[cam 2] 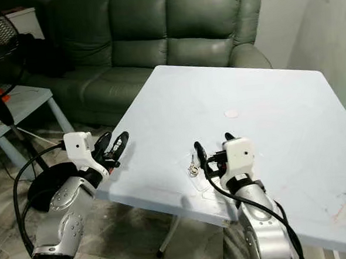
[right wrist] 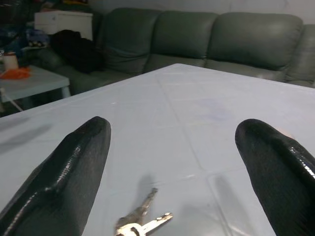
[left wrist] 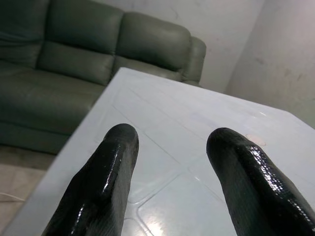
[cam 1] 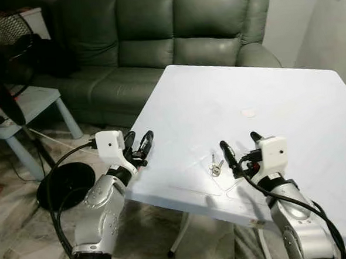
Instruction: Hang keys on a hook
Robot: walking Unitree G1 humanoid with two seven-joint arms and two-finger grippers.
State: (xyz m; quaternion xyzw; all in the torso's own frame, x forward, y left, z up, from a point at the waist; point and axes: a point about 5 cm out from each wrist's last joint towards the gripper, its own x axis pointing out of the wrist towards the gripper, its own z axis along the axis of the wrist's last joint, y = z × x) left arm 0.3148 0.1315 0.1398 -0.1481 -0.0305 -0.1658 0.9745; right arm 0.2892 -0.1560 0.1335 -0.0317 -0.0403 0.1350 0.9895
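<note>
The bunch of keys [cam 1: 216, 167] will come up as one when I lift it, because the two key blades spread out from one overlapping round end [right wrist: 130, 228].
A small bunch of silver keys [cam 1: 216, 166] lies flat on the white table [cam 1: 266, 118] near its front edge. My right gripper [cam 1: 240, 143] hovers just above the table, open, its left finger right beside the keys; in the right wrist view the keys [right wrist: 141, 223] lie low between the two fingers [right wrist: 69, 172]. My left gripper [cam 1: 138, 140] is open at the table's left front edge, nothing between its fingertips [left wrist: 110, 167]. No hook can be seen.
A green leather sofa [cam 1: 162, 42] stands behind the table. To the left are a black floor fan [cam 1: 4, 57] on a round base [cam 1: 64, 183] and a small light side table [cam 1: 25, 109]. A pale round spot [cam 1: 248, 112] marks the tabletop.
</note>
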